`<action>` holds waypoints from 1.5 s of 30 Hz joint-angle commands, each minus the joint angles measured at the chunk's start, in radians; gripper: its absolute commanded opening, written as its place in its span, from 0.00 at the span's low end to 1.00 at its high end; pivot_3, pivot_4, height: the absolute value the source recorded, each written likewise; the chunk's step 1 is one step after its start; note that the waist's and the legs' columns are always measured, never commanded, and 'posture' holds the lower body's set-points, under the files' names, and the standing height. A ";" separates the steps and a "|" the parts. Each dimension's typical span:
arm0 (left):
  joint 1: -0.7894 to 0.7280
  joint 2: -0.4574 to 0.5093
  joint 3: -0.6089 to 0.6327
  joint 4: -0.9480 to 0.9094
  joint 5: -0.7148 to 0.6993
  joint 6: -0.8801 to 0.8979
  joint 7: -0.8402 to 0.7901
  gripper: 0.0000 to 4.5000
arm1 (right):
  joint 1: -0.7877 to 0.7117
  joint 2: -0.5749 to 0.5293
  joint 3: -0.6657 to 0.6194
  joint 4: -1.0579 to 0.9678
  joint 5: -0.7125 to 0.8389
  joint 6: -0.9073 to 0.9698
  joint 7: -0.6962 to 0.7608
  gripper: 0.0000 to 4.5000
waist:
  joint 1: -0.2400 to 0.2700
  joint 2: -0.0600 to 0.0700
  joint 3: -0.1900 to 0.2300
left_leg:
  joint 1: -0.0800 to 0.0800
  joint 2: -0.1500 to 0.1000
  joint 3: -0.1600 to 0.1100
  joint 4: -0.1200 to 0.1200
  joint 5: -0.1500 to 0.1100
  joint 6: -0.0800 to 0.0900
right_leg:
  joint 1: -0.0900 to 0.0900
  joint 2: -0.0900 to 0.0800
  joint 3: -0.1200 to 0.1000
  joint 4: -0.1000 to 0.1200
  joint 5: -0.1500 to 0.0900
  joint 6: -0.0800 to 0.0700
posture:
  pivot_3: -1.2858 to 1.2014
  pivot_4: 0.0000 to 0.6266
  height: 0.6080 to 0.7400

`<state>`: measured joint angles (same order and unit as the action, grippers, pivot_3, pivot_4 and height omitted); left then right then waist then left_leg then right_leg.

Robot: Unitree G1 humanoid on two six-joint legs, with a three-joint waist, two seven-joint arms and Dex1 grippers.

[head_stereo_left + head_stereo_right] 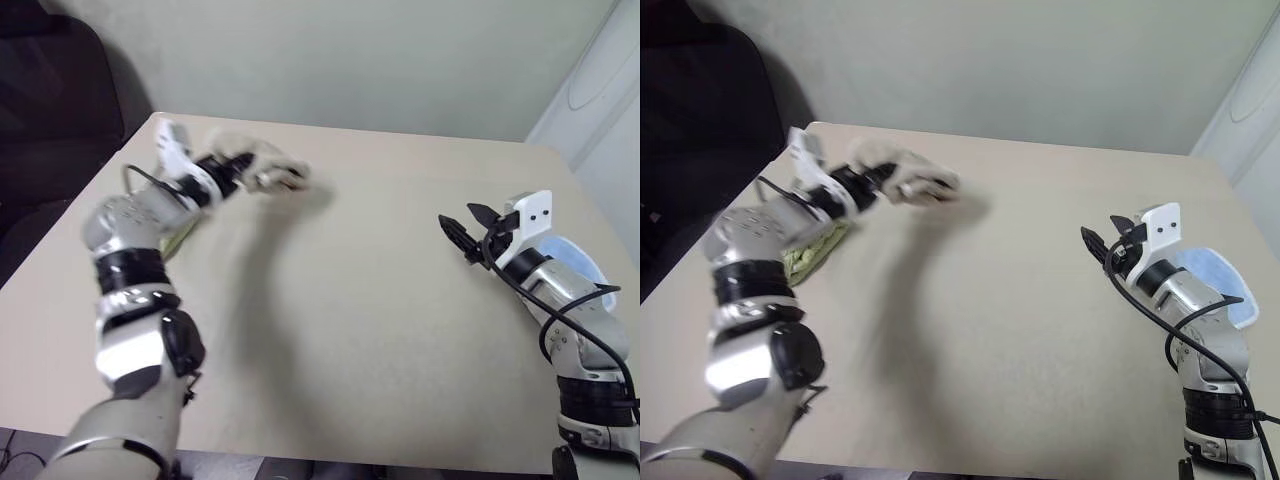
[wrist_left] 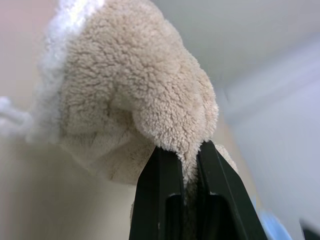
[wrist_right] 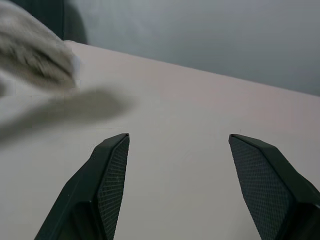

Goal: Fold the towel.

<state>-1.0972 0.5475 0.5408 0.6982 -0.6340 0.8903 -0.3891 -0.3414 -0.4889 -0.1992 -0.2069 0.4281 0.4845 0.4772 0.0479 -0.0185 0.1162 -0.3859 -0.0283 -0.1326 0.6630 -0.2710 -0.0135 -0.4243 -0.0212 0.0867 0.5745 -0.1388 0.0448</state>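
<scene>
The beige towel (image 1: pixel 910 178) is already folded and held firmly in the robot's left gripper, so the robot will next lay it on top of the green cloth (image 1: pixel 816 252) and let go of it there.
The beige terry towel (image 1: pixel 268 166) hangs bunched in the air above the table's far left part, blurred by motion. My left gripper (image 1: pixel 243 172) is shut on it; in the left wrist view the two black fingers (image 2: pixel 160 180) pinch a fold of the towel (image 2: pixel 130 85), whose white edging shows along one side. My right gripper (image 1: pixel 462 228) stands open over the right side of the table, well apart from the towel, with nothing between its fingers (image 3: pixel 112 170). From the right wrist view the towel (image 3: pixel 35 55) shows far off, with its shadow on the tabletop.
A light green folded cloth (image 1: pixel 818 250) lies on the table (image 1: pixel 350 320) under my left arm. A light blue cloth (image 1: pixel 1218 272) lies at the right edge behind my right arm. A dark chair (image 1: pixel 50 90) stands beyond the far left corner.
</scene>
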 commanded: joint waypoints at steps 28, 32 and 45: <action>0.333 0.365 0.037 0.455 0.136 -0.297 -0.225 0.00 | -0.048 0.022 0.038 0.028 -0.008 -0.037 0.030 0.74 | -0.008 -0.004 -0.002 | -0.015 -0.003 -0.009 -0.001 0.000 -0.018 | -0.016 0.000 -0.004 0.003 0.007 -0.013 | 0.52 0.24 1.00; 0.258 0.385 0.088 0.423 0.085 -0.295 -0.226 0.00 | -0.041 0.023 0.044 0.023 -0.006 -0.037 0.029 0.74 | -0.008 -0.004 -0.002 | -0.016 -0.003 -0.009 -0.001 0.000 -0.018 | -0.016 0.000 -0.004 0.003 0.007 -0.013 | 0.52 0.24 1.00; -0.095 0.363 0.025 0.275 0.052 -0.205 -0.261 0.00 | -0.043 0.032 0.064 0.033 -0.009 -0.041 0.038 0.74 | -0.003 -0.004 -0.002 | -0.019 -0.003 -0.010 0.000 0.009 -0.009 | -0.017 0.000 -0.005 0.001 0.007 -0.013 | 0.52 0.24 1.00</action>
<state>-1.1490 0.9103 0.5720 1.0272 -0.5637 0.6702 -0.6329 -0.3706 -0.4538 -0.1327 -0.1585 0.4257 0.4632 0.5068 0.0453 -0.0230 0.1142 -0.4047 -0.0315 -0.1429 0.6626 -0.2626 -0.0222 -0.4410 -0.0207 0.0817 0.5752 -0.1318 0.0321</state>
